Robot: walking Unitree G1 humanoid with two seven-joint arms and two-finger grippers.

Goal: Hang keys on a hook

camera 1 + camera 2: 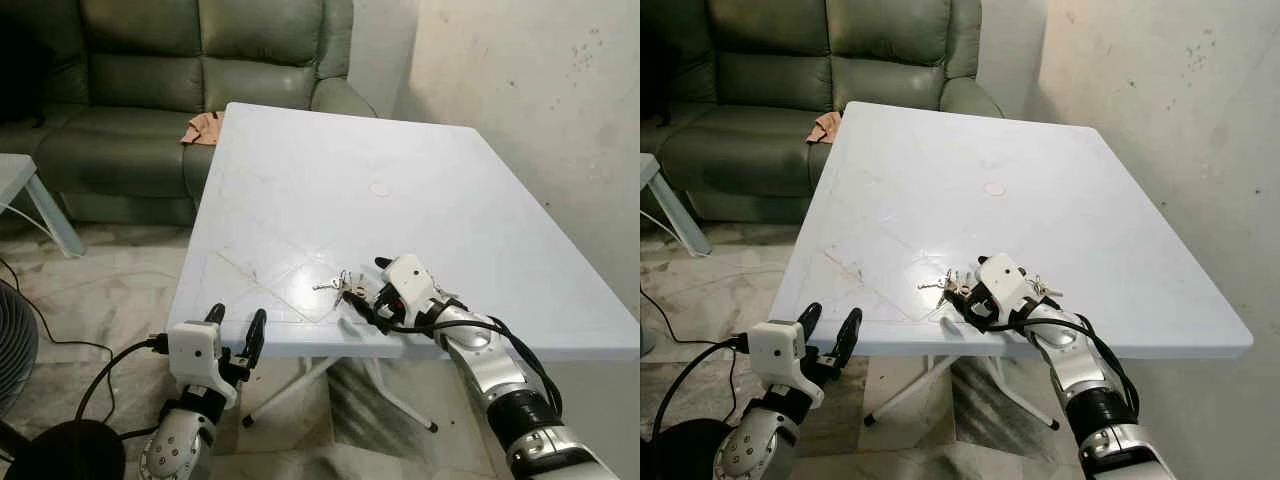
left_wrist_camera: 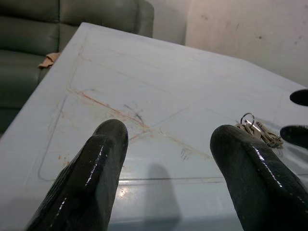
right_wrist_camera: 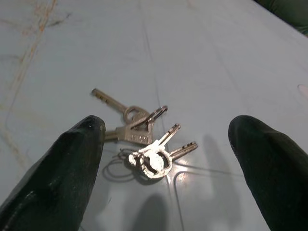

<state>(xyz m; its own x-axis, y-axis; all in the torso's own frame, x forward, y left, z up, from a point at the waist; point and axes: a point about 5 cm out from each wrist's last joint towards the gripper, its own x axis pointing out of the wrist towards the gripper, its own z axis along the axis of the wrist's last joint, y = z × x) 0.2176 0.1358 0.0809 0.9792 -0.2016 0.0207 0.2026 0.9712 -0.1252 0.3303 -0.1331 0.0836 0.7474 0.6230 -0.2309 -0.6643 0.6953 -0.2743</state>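
The near bunch [image 3: 154, 161] will come away by itself and leave the far keys behind when I lift it, because the far keys have their own small ring.
Small bunches of silver keys [image 1: 340, 286], each on its own ring, lie on the white plastic table [image 1: 330, 170], near its front edge. My right gripper [image 1: 367, 287] hovers low above the table, open, over two of the bunches. In the right wrist view its two black fingers [image 3: 72, 163] stand either side of the keys [image 3: 144, 139] without touching them. My left gripper [image 1: 237, 318] is open and holds nothing. It hangs in front of the table's front edge, left of the keys. The left wrist view has the keys [image 2: 255, 130] beyond its fingers [image 2: 91, 178].
A green sofa [image 1: 150, 80] stands behind the table with a tan cloth [image 1: 203, 128] on its seat. A stained wall [image 1: 540, 90] runs along the right. On the floor at left are a fan [image 1: 15, 350], a black cable [image 1: 60, 345] and a small white table [image 1: 20, 175].
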